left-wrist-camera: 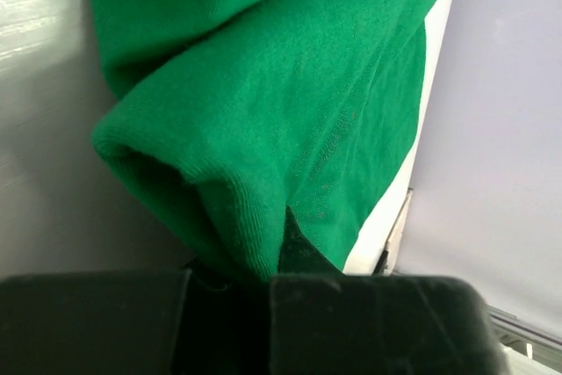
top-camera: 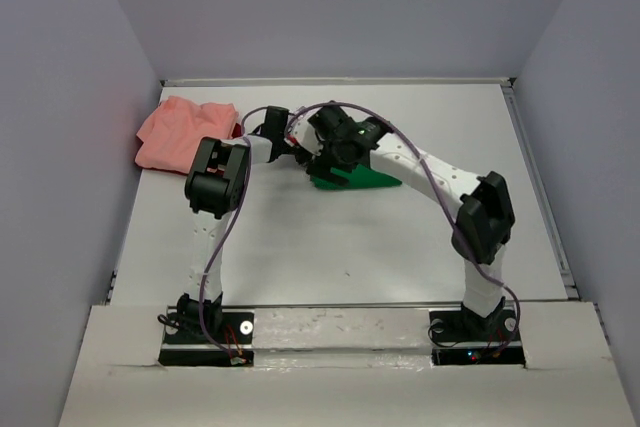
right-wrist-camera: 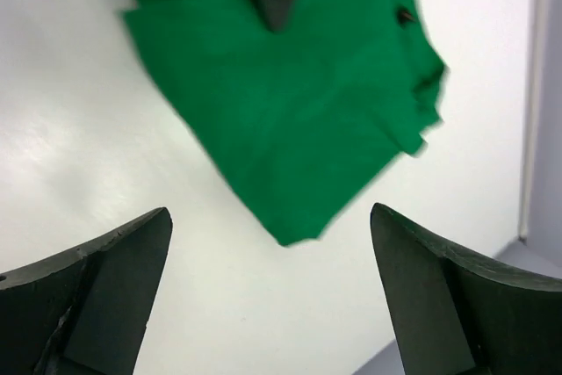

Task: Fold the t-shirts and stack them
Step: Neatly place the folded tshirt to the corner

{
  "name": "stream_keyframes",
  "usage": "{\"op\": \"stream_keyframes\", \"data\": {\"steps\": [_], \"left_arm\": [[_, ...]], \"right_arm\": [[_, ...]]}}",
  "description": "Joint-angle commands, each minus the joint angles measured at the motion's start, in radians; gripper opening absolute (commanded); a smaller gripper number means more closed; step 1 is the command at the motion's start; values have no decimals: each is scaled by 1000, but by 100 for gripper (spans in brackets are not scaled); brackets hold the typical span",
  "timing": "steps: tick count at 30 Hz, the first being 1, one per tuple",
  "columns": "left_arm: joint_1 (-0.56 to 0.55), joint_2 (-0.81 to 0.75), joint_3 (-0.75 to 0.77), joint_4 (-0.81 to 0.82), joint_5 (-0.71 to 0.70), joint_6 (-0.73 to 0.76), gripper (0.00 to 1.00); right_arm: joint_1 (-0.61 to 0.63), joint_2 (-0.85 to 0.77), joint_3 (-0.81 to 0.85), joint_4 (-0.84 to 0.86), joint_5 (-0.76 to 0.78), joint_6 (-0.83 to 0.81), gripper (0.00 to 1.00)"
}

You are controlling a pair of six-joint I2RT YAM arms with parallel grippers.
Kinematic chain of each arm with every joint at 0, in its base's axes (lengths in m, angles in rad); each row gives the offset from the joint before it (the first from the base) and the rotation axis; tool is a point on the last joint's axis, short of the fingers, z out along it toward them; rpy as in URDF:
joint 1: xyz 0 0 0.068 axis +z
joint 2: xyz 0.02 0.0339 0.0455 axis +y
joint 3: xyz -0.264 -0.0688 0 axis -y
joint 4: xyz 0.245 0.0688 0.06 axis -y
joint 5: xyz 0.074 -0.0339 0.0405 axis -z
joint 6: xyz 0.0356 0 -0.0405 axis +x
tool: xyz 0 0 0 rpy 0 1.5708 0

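Observation:
Next, I move my open right gripper away, since it is hovering above the green t-shirt that my left gripper is pinching. It should go before my left gripper takes that t-shirt onto the salmon-pink t-shirt.
The bright green t-shirt lies bunched at the table's middle, mostly hidden under the right arm. My left gripper is shut on a fold of the green t-shirt, which fills the left wrist view, pinched at the left gripper. My right gripper is open and empty. In the right wrist view the right gripper hovers over the table at the near corner of the green t-shirt. The salmon-pink t-shirt lies crumpled at the far left, with a bit of dark red cloth at its right edge.
The white table is walled by grey panels on the left, back and right. Its right edge and a metal rail show in the left wrist view. Purple cables loop over both arms.

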Motion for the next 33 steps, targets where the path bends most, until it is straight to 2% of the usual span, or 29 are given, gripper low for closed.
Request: {"op": "stream_keyframes", "data": {"steps": [1,3,4,8,9,11,12,14,16,17,22,27,33], "left_arm": [[-4,-61,14,-123,-108,104,0],[-4,-83,22,-149,-114,165,0],[-4,-91,22,-152,-113,187,0],[3,-118,72,-293,-172,372,0],[5,-111,119,-369,-195,474,0],[17,-79,190,-458,-215,570,0],[31,-16,309,-606,-231,619,0],[80,41,434,-769,-200,725,0],[120,28,437,-802,-173,742,0],[147,20,448,-830,-165,800,0],[201,-98,457,-930,-329,905,0],[295,-115,596,-1092,-453,995,0],[321,-167,701,-1190,-576,1075,0]], "right_arm": [[-190,-134,-115,143,171,-42,100],[-297,-179,-178,215,181,-41,100],[-396,-193,-201,227,173,-39,100],[-528,-277,-338,287,124,-25,96],[-528,-311,-399,289,124,-16,96],[-528,-351,-468,292,121,1,96],[-528,-390,-499,294,103,8,96],[-528,-424,-565,300,98,31,96],[-528,-460,-588,300,95,45,96],[-528,-469,-594,300,92,60,96],[-528,-492,-609,295,57,80,97],[-528,-474,-626,297,17,100,97],[-528,-425,-623,298,18,111,98]]}}
